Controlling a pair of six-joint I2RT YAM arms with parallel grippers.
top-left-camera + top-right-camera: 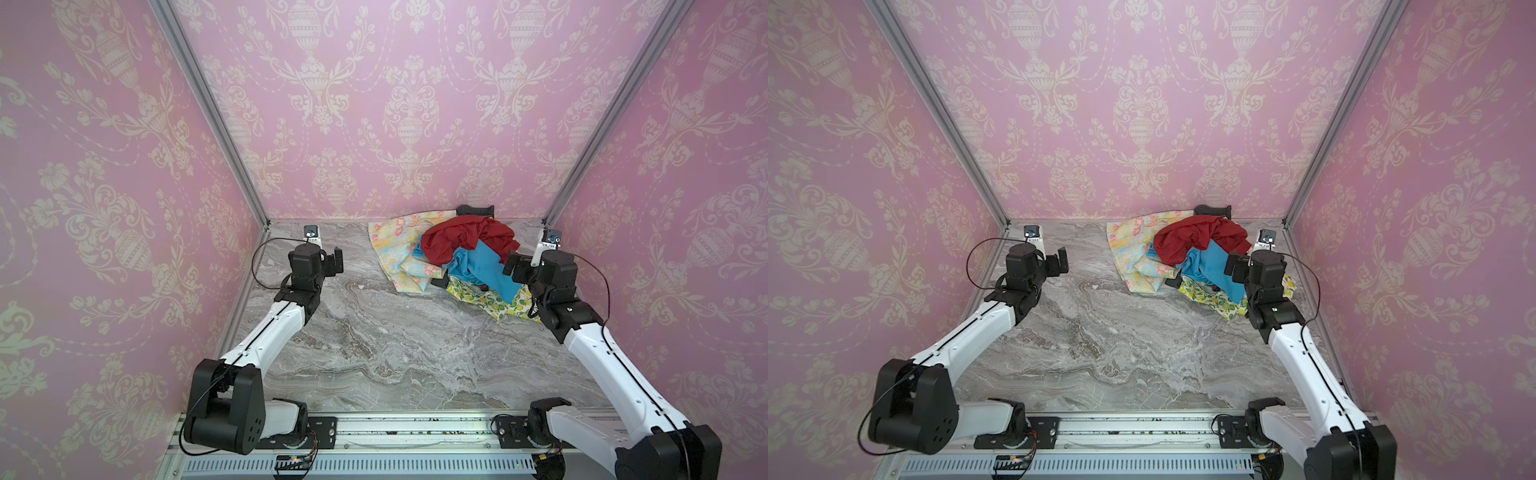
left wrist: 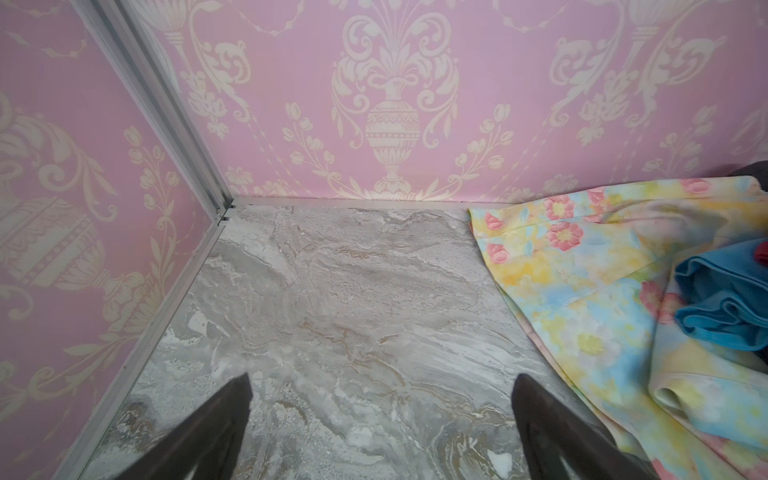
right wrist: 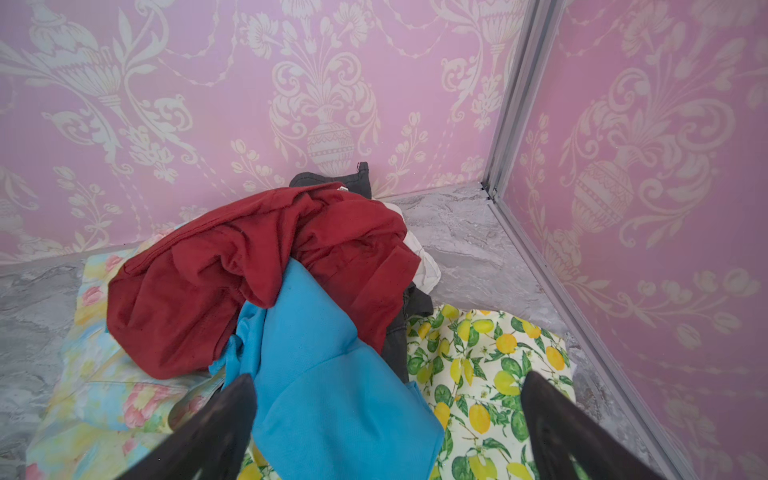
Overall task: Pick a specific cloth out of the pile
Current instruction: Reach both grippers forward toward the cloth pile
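The black cloth's near end [image 1: 441, 280] pokes out between the floral cloth and the lemon-print cloth, so my right gripper keeps going there until its fingers are around that end [image 1: 1174, 281].
The pile [image 1: 457, 257] [image 1: 1196, 257] lies at the back right of the marble table. The black cloth is mostly buried. One end pokes out behind the pile against the back wall [image 1: 476, 210] [image 1: 1212, 210] [image 3: 332, 180], and a dark strip [image 3: 399, 345] shows between the blue and lemon-print cloths. My right gripper [image 1: 512, 266] [image 1: 1233, 266] [image 3: 388, 376] hovers open over the pile's near right side, above the bright blue cloth [image 3: 332, 374]. My left gripper [image 1: 336, 262] [image 1: 1061, 262] [image 2: 382, 378] stands open over bare table, left of the pile.
A dark red cloth [image 1: 461, 241] tops the pile. A pastel floral cloth [image 1: 395, 249] [image 2: 582, 291] spreads to its left, a lemon-print cloth [image 1: 498, 303] [image 3: 490, 374] lies at its front right, and a white one [image 3: 419, 257] sits behind. Pink walls close three sides of the marble table [image 1: 374, 332].
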